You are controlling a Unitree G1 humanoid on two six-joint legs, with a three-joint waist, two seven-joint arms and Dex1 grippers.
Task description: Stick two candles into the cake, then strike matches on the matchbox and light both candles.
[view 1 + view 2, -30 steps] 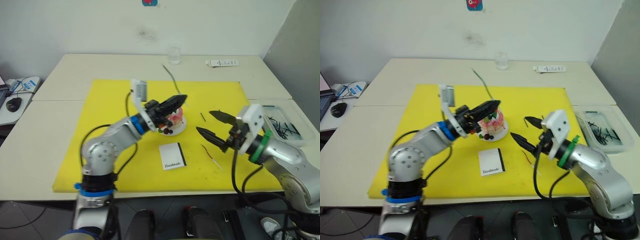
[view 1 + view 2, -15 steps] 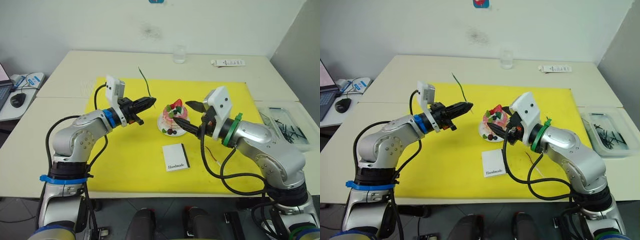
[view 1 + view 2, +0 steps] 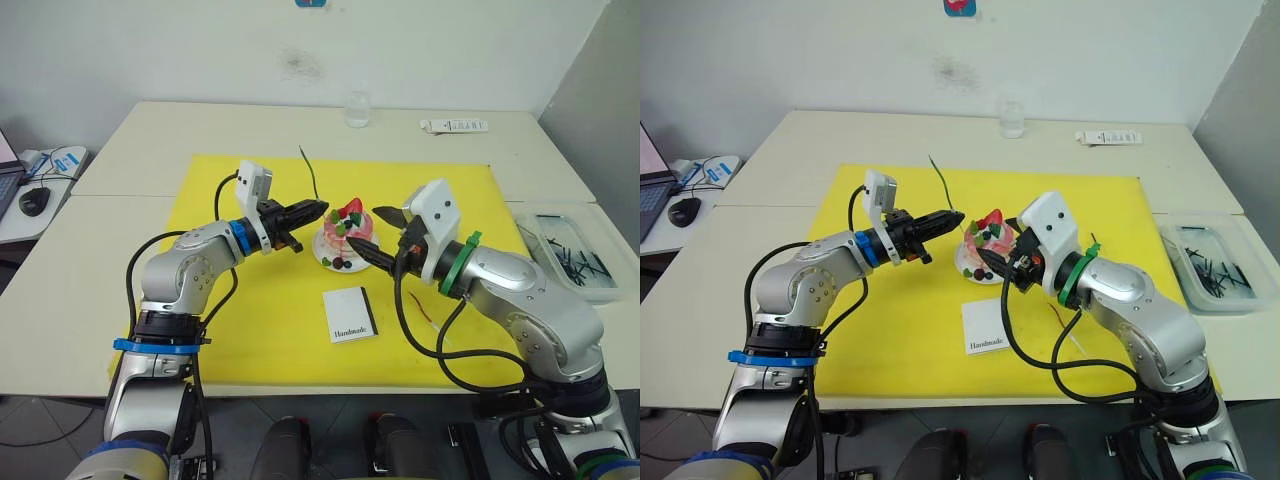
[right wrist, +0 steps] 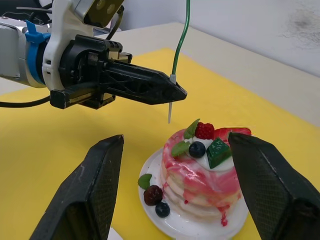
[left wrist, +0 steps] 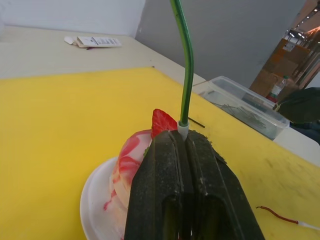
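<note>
The green candle (image 3: 309,172) will stay upright as I push it into the cake, since it stands stiffly above its gripped base.
The pink-and-white cake (image 3: 345,237) stands on its small white plate (image 3: 333,264) in the middle of the yellow mat. My left gripper (image 3: 320,208) is shut on the base of the green candle (image 3: 308,172). It holds the candle upright just left of the cake's top, and the candle's white tip (image 4: 169,114) hangs above the plate. My right gripper (image 4: 176,139) is open, to the right of the cake. The matchbox (image 3: 350,313) lies in front of the cake. The dark red candle (image 3: 427,314) lies flat to its right. Matches (image 3: 578,257) lie in a clear tub.
The yellow mat (image 3: 250,300) covers the table's middle. The clear tub (image 3: 553,222) sits off the mat's right edge. A glass (image 3: 356,108) and a white remote-like bar (image 3: 455,126) stand at the back. Two short matches (image 5: 196,122) lie on the mat to the right of the cake.
In the last half second my left gripper carried the green candle to the right, closer to the cake. My right gripper has stayed open beside the cake.
</note>
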